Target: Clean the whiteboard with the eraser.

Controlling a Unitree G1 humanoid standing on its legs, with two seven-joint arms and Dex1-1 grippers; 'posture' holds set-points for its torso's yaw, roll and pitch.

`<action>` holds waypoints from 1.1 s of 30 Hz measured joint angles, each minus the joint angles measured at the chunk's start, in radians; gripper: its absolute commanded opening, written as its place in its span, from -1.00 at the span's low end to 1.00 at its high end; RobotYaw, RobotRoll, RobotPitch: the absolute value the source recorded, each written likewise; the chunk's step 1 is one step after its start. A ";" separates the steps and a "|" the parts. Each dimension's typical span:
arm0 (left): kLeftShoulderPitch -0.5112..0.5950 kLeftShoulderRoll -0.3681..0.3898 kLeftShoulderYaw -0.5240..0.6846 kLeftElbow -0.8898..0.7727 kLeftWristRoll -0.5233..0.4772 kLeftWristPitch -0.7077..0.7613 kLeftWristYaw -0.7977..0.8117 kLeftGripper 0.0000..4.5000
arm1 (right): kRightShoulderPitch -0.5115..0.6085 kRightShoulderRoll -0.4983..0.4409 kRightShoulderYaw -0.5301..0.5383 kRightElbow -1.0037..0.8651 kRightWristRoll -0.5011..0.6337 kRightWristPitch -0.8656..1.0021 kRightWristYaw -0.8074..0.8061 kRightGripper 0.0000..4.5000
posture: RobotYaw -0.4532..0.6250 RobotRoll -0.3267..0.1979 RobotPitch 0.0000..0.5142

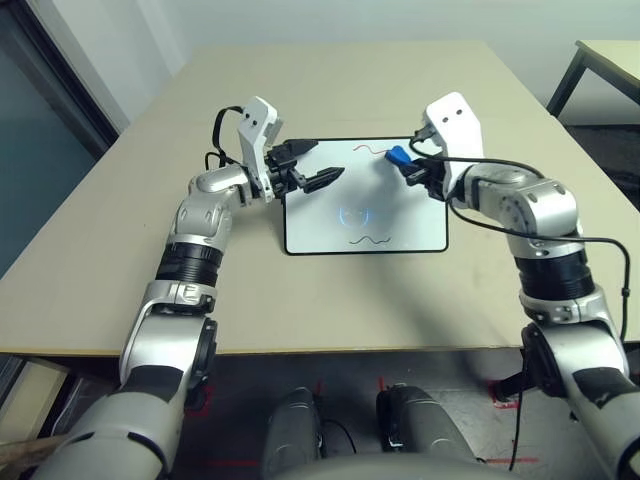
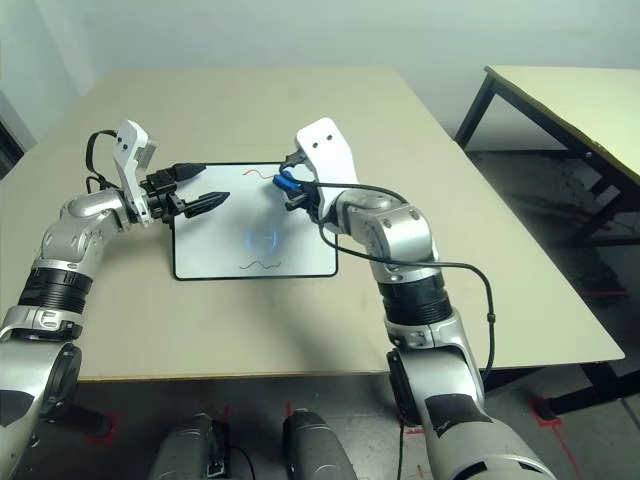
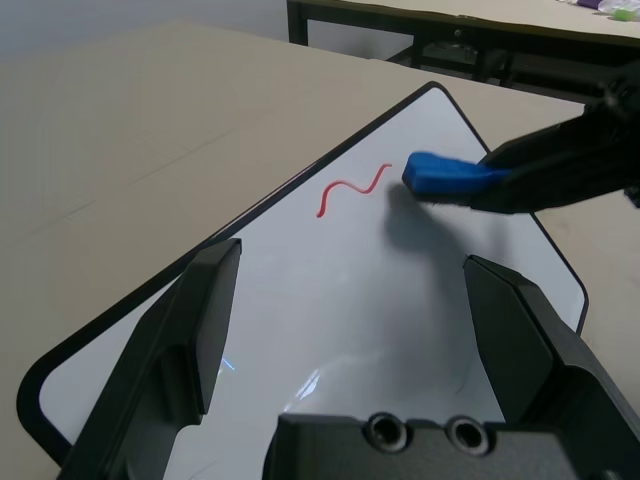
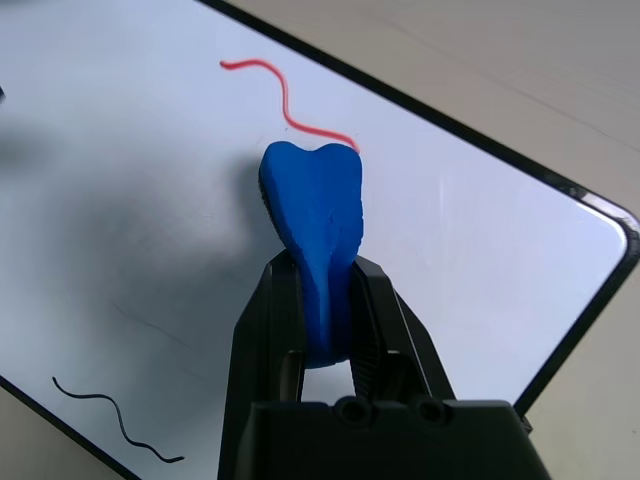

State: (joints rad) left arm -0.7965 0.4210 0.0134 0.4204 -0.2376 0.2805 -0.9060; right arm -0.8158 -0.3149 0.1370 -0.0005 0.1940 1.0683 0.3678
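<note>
The eraser's tip is next to the red squiggle's end and the whole squiggle shows, so my right gripper should wipe the eraser back across the squiggle's middle.
The whiteboard lies flat at the table's middle, white with a thin black frame. A red squiggle runs near its far edge and a dark squiggle near its front edge. My right gripper is shut on the blue eraser, whose tip sits just beside the red squiggle, low over the board. My left gripper hovers open over the board's far left part, nothing between its fingers.
The beige table spreads bare around the board. A second table with black legs stands off to the right, across a gap of dark floor.
</note>
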 measured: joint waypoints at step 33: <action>0.081 0.001 0.001 -0.129 -0.012 0.079 0.032 1.00 | -0.131 0.002 0.024 0.171 -0.084 -0.111 -0.003 -0.75 | -0.28 0.25 -0.83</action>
State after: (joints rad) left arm -0.7156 0.4218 0.0141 0.2916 -0.2497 0.3598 -0.8740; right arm -0.9471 -0.3131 0.1614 0.1701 0.1105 0.9577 0.3650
